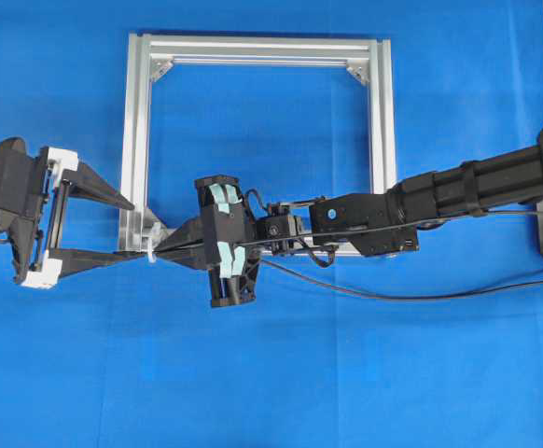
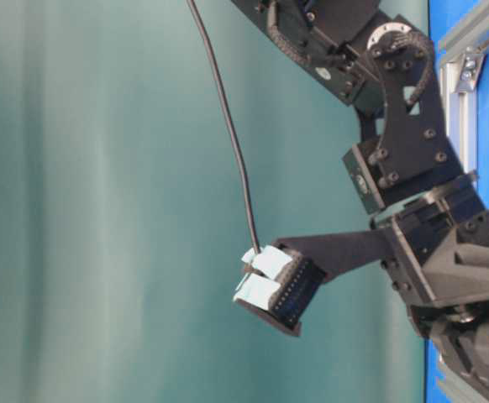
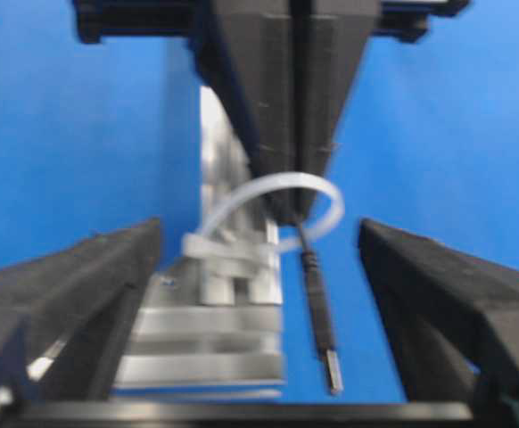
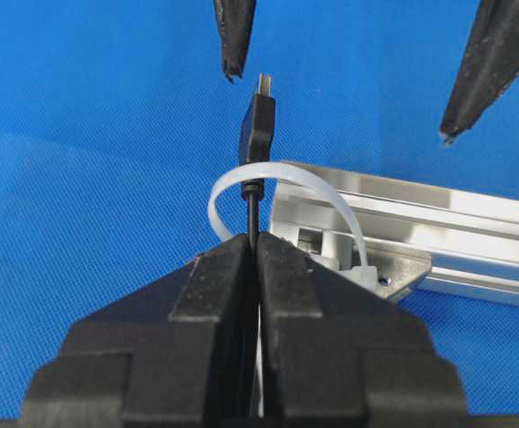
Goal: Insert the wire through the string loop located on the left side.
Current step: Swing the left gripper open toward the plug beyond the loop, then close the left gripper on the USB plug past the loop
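The white string loop is open wider than the plug that sticks through it. The black wire will slip through easily when I pull it.
The white string loop is tied to the lower left corner of the silver frame. My right gripper is shut on the black wire just behind the loop. The wire's plug sticks out through the loop on the far side. In the left wrist view the plug hangs out of the loop, between the wide-apart fingers of my left gripper, touching neither. From overhead, the left gripper stands open at the frame's left edge, facing the right gripper.
The rest of the wire trails right across the blue cloth below the right arm. In the table-level view it runs down to the taped gripper body. The frame's rail lies close to the right of the loop.
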You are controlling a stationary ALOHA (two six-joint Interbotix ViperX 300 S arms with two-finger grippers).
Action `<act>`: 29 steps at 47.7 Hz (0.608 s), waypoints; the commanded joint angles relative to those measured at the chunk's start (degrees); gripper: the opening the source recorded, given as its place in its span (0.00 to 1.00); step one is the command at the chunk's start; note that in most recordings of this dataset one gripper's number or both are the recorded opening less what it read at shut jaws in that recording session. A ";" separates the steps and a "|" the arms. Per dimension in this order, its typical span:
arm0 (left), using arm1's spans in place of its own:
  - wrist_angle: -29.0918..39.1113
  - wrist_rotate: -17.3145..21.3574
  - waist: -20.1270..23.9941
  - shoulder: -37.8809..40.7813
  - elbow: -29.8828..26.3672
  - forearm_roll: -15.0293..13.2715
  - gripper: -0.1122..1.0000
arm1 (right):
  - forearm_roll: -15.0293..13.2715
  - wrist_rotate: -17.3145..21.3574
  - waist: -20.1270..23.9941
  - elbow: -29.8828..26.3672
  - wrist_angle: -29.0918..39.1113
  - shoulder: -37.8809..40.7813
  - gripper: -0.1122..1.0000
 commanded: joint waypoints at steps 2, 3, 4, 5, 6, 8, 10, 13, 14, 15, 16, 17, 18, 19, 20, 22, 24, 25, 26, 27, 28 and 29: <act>0.88 -0.09 -0.70 -1.32 -1.23 0.00 0.89 | 0.00 0.09 -0.09 -1.23 -0.53 -1.32 0.10; 0.97 -0.09 -0.79 -1.41 -1.32 0.09 0.88 | 0.00 0.09 -0.09 -1.23 -0.53 -1.32 0.10; 1.05 -0.09 -0.97 -1.41 -1.32 0.09 0.88 | 0.00 0.09 -0.09 -1.23 -0.53 -1.32 0.10; 1.05 -0.09 -0.97 -1.32 -1.32 0.09 0.88 | -0.09 0.09 -0.09 -1.23 -0.53 -1.32 0.10; 1.05 -0.09 -1.14 -1.32 -1.41 0.09 0.88 | 0.00 0.09 -0.09 -1.23 -0.53 -1.32 0.10; 1.14 -0.09 -1.49 -0.79 -1.58 0.09 0.88 | 0.00 0.09 -0.09 -1.23 -0.53 -1.32 0.10; 1.14 -0.09 -1.93 0.26 -1.85 0.09 0.88 | 0.00 0.09 -0.09 -1.23 -0.53 -1.32 0.10; 1.14 -0.09 -2.37 2.20 -2.37 0.09 0.88 | 0.00 0.09 -0.09 -1.32 -0.62 -1.32 0.10; 1.05 -0.09 -2.55 2.90 -2.55 0.00 0.88 | 0.00 0.09 -0.18 -1.32 -0.53 -1.32 0.10; 0.97 -0.09 -2.64 3.78 -2.64 0.09 0.88 | 0.00 0.09 -0.18 -1.32 -0.70 -1.32 0.10; 0.88 -0.09 -2.72 4.75 -2.81 0.09 0.88 | 0.00 0.09 -0.18 -1.32 -0.70 -1.32 0.10; 0.79 -0.09 -2.81 5.63 -2.99 0.00 0.88 | 0.00 0.09 -0.18 -1.32 -0.88 -1.32 0.10; 0.79 -0.09 -2.81 6.59 -3.16 0.00 0.88 | 0.00 0.09 -0.18 -1.32 -0.88 -1.32 0.10; 0.79 -0.09 -2.81 7.56 -3.43 0.09 0.88 | 0.00 0.09 -0.18 -1.23 -0.97 -1.32 0.10; 0.79 -0.09 -2.81 8.53 -3.60 0.09 0.88 | 0.00 0.09 -0.18 -1.32 -0.97 -1.32 0.10; 0.79 -0.09 -2.81 10.28 -4.04 0.00 0.88 | -0.09 0.09 -0.18 -1.32 -0.97 -1.32 0.10; 0.79 -0.09 -2.81 11.69 -4.39 0.09 0.88 | 0.00 0.09 -0.18 -1.32 -0.97 -1.32 0.10; 0.79 -0.09 -2.81 12.30 -4.48 0.09 0.87 | 0.00 0.09 -0.18 -1.32 -0.97 -1.32 0.10; 0.79 -0.09 -2.81 12.74 -4.66 0.09 0.87 | 0.00 0.09 -0.18 -1.23 -0.97 -1.32 0.10; 0.79 -0.09 -2.81 13.01 -4.75 0.09 0.87 | 0.00 0.09 -0.26 -1.23 -0.97 -1.32 0.10; 0.70 -0.09 -2.81 13.36 -4.92 0.09 0.87 | 0.00 0.09 -0.18 -1.23 -0.88 -1.32 0.10; 0.62 0.00 -2.81 13.36 -4.92 0.09 0.87 | 0.00 0.09 -0.26 -1.23 -0.88 -1.32 0.10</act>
